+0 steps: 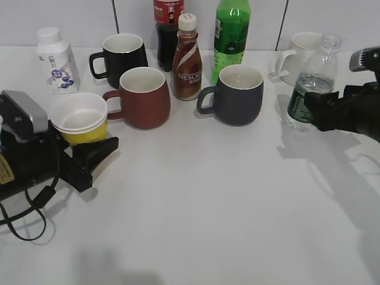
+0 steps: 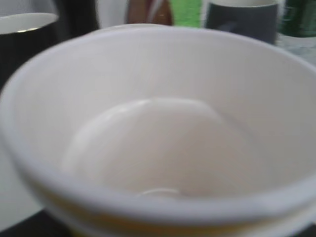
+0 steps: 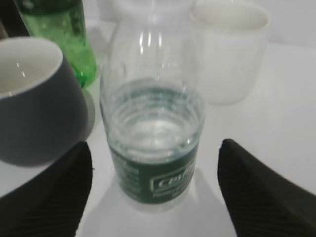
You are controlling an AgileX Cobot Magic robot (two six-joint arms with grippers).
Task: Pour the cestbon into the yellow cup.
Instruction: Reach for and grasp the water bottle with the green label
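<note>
The waterline [image 1: 317,75] is far below the cestbon's neck, so when the robot pours, the water will come out only once the cestbon's opening tips downward.
The yellow cup [image 1: 80,119], white inside, sits at the left in my left gripper [image 1: 89,145]. The near black finger lies against its side and the far finger is hidden. In the left wrist view the cup [image 2: 158,123] fills the frame and looks empty. The cestbon [image 1: 310,83], a clear bottle with a dark green label, about half full of water, stands upright on the table at the right. My right gripper [image 1: 309,110] is open with a finger on each side of the label, not touching. The right wrist view shows the bottle [image 3: 153,123] between the open fingers [image 3: 154,148].
Behind are a red mug [image 1: 142,98], a black mug [image 1: 122,53], a grey mug [image 1: 237,95], a white mug [image 1: 303,50], a brown Nescafe bottle [image 1: 187,59], a green soda bottle [image 1: 231,32], a cola bottle [image 1: 167,24] and a small white bottle [image 1: 56,62].
</note>
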